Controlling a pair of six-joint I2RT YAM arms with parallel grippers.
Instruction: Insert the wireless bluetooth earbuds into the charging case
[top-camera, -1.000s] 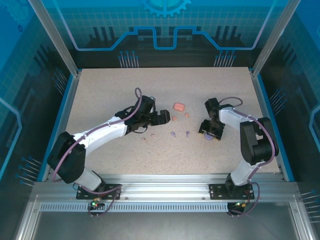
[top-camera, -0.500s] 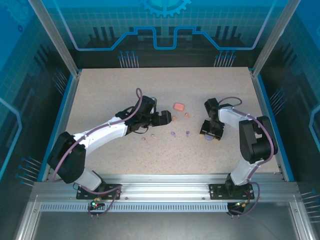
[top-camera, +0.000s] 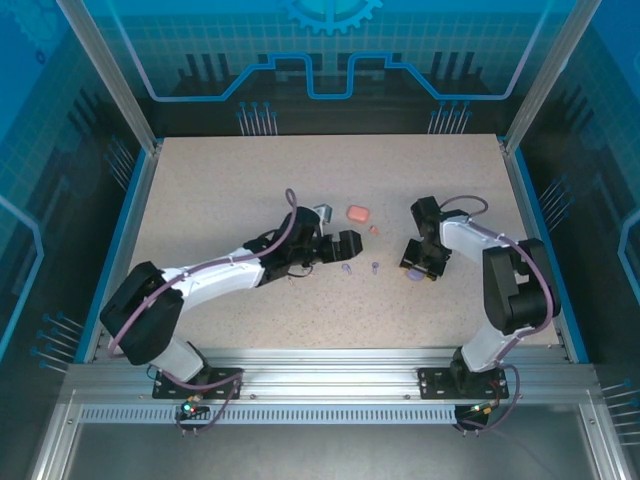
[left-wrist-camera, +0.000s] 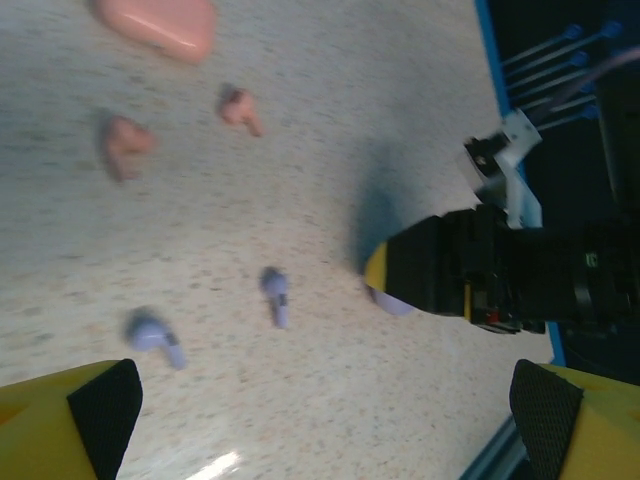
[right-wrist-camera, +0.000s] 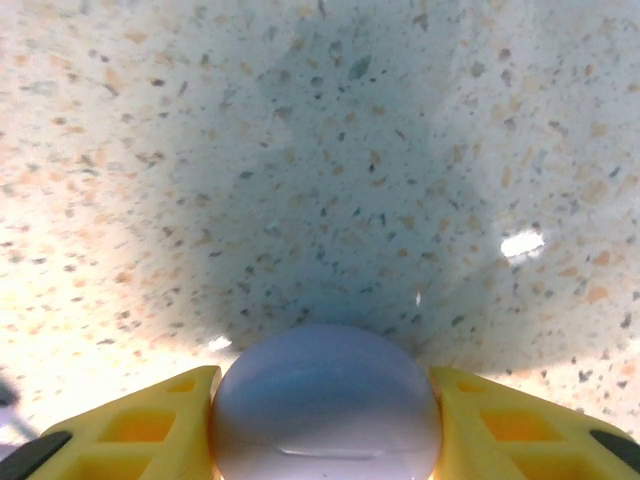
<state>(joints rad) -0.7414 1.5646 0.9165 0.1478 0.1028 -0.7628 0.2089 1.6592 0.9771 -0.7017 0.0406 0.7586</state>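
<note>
My right gripper's fingers have the purple case (top-camera: 416, 275) sticking out free past them, so my left gripper goes on moving toward its exposed end (left-wrist-camera: 394, 304) until its fingers are on both sides of it.
A rounded purple charging case (right-wrist-camera: 325, 410) lies on the table with my right gripper (right-wrist-camera: 325, 395) shut on it, a yellow finger (right-wrist-camera: 150, 425) pressed against each side. From above, the right gripper (top-camera: 420, 260) stands over that purple case (top-camera: 414, 276). Two purple earbuds (left-wrist-camera: 275, 295) (left-wrist-camera: 155, 338) lie loose ahead of my open left gripper (left-wrist-camera: 320, 430), which holds nothing. Further off lie two coral earbuds (left-wrist-camera: 125, 145) (left-wrist-camera: 240, 108) and a coral case (left-wrist-camera: 160, 22). From above, the left gripper (top-camera: 340, 245) hovers just left of the purple earbuds (top-camera: 346, 268) (top-camera: 375, 266).
The coral case (top-camera: 358, 212) and a coral earbud (top-camera: 373, 229) sit between the two arms, toward the back. The speckled table (top-camera: 250, 170) is bordered by a blue rim and enclosure posts. My left forearm stretches low across the table's front left.
My left arm has reached to the right, bringing its open gripper close to the purple earbuds. The right gripper's jaws have closed in on the purple case.
</note>
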